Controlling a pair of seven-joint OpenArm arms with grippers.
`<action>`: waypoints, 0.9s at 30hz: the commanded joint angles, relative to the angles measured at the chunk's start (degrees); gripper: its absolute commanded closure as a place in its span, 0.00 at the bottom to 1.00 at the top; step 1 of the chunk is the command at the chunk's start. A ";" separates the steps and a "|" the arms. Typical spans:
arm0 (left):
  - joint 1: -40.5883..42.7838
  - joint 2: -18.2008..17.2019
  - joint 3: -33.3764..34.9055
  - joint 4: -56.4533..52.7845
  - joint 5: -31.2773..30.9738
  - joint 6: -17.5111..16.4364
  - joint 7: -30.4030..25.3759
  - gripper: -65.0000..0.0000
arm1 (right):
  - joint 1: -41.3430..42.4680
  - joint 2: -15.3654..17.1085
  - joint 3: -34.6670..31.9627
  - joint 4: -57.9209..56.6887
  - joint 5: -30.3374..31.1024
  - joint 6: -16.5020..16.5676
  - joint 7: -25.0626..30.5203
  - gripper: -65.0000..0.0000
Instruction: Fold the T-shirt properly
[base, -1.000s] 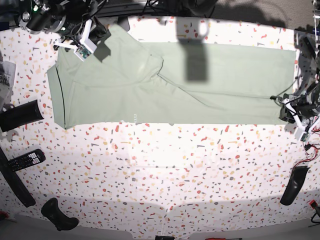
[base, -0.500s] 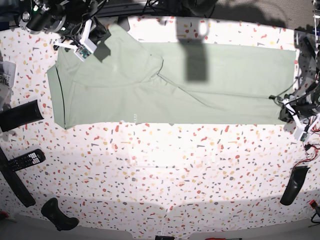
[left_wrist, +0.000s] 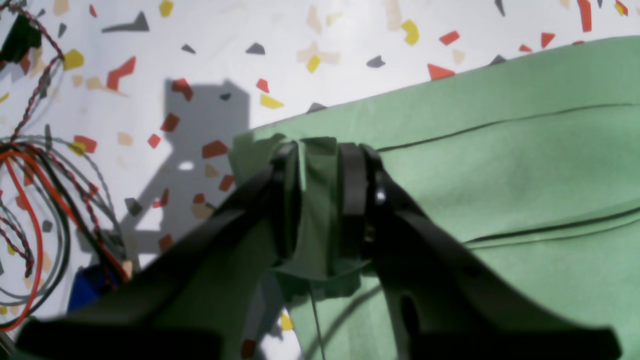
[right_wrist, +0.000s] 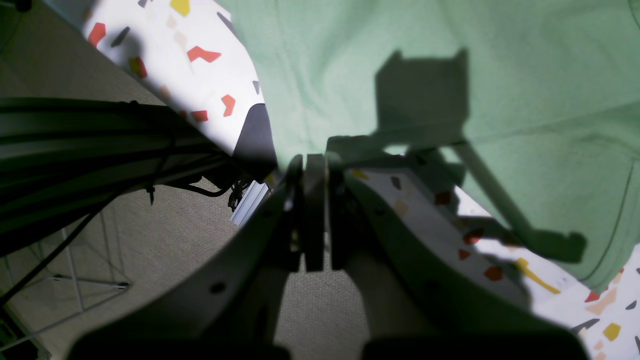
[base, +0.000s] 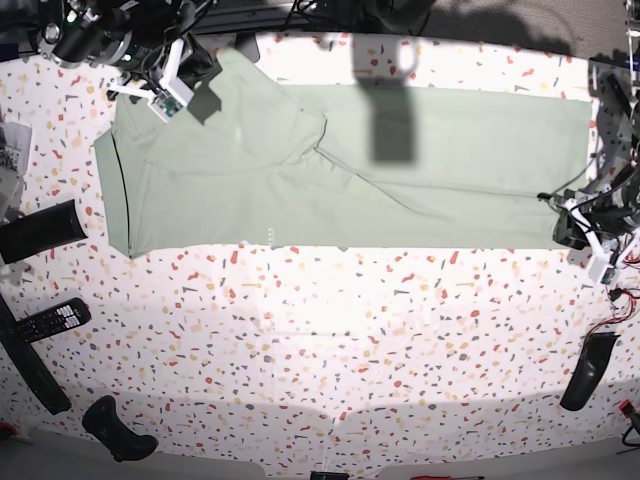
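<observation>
The robot's left gripper has a small bunched bit of hem between its fingers while the T-shirt's corner (left_wrist: 247, 143) lies flat beside it, so it should open, straddle the hem's end edge (left_wrist: 239, 169) and close on more cloth.
The pale sage-green T-shirt (base: 400, 170) lies folded lengthwise in a long band across the far part of the speckled table (base: 320, 340). Its neckline end is at the left. My left gripper (base: 572, 228) is at the shirt's near right corner. In the left wrist view it (left_wrist: 320, 200) is shut on a bunched bit of the shirt's hem (left_wrist: 500, 175). My right gripper (base: 190, 80) is at the shirt's far left corner by the table's back edge. In the right wrist view it (right_wrist: 314, 200) is shut with a thin strip of the shirt's edge (right_wrist: 400, 50) between its pads.
A remote control (base: 52, 320), a black cylinder (base: 40, 230) and a black handle (base: 118, 428) lie at the left. Another black handle (base: 588, 370) lies at the right. Loose wires (left_wrist: 30, 225) lie beside the left gripper. The floor (right_wrist: 125, 260) shows past the back edge.
The left gripper shifted very slightly at the shirt's right corner. The shirt and the right arm have not visibly moved.
</observation>
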 joint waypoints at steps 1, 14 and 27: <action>-1.09 -1.11 -0.63 0.74 -0.44 -0.22 -1.31 0.84 | -0.04 0.46 0.26 1.22 0.83 0.34 0.92 1.00; -1.11 -1.22 -0.66 1.64 -1.68 -0.15 8.59 1.00 | -0.04 0.46 0.26 1.22 0.81 0.34 0.92 1.00; 0.94 -7.32 -0.63 11.50 -11.43 -1.40 16.33 1.00 | -0.04 0.44 0.26 1.22 0.79 0.34 0.92 1.00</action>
